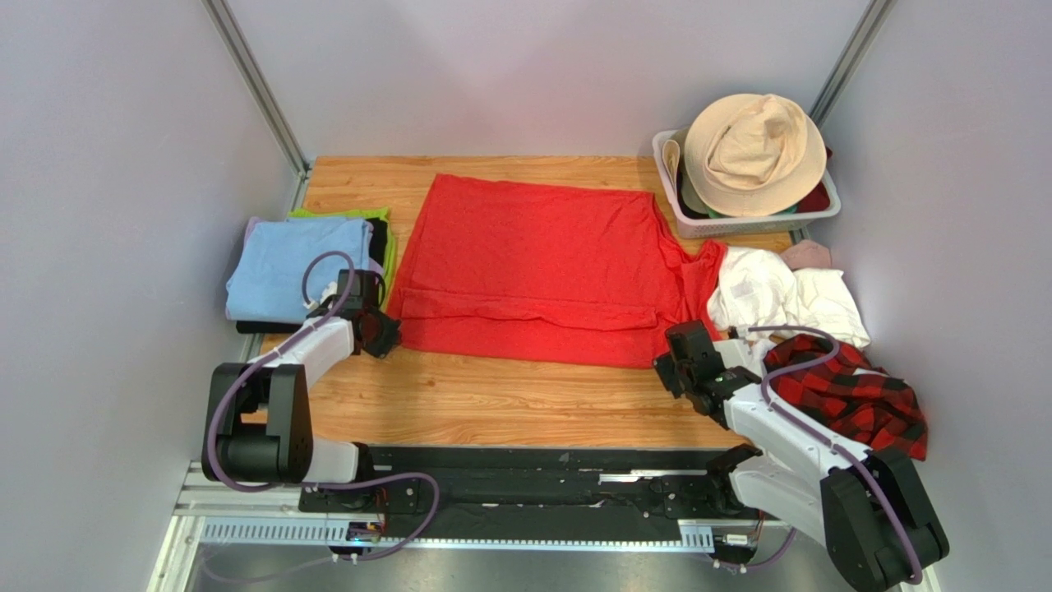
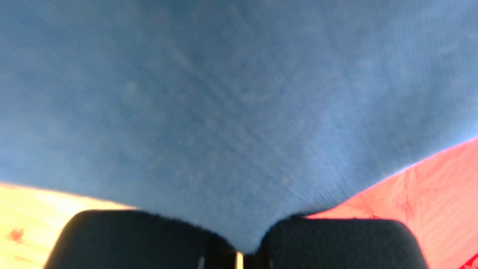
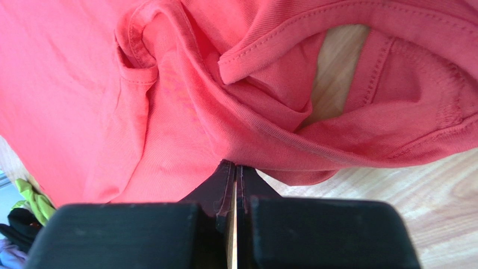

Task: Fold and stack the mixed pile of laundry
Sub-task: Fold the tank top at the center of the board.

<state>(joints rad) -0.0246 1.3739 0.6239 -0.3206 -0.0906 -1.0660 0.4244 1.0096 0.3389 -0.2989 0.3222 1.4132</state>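
Observation:
A slack fold (image 1: 531,308) crosses the red tank top behind its near edge, so both of the robot's grippers should pull that edge back toward the open wood (image 1: 525,400) before the robot starts to fold.
The large red tank top (image 1: 537,265) lies spread flat in the middle of the table. White cloths (image 1: 784,296), a red-and-black plaid shirt (image 1: 852,395) and a small pink piece (image 1: 809,254) are heaped at the right. My right gripper (image 1: 677,368) sits at the tank top's near right corner. In the right wrist view it (image 3: 235,165) is shut on a bunched fold of the red tank top (image 3: 168,112). My left gripper (image 1: 380,333) is at the tank top's near left corner, beside the light blue cloth (image 1: 296,265). In the left wrist view its tips are hidden by blue fabric (image 2: 235,112) that fills most of the view.
A white slatted basket (image 1: 741,222) with a beige bucket hat (image 1: 753,151) stands at the back right. Green and black cloths (image 1: 377,228) lie under the light blue one at the left. Bare wood (image 1: 519,401) runs along the near edge.

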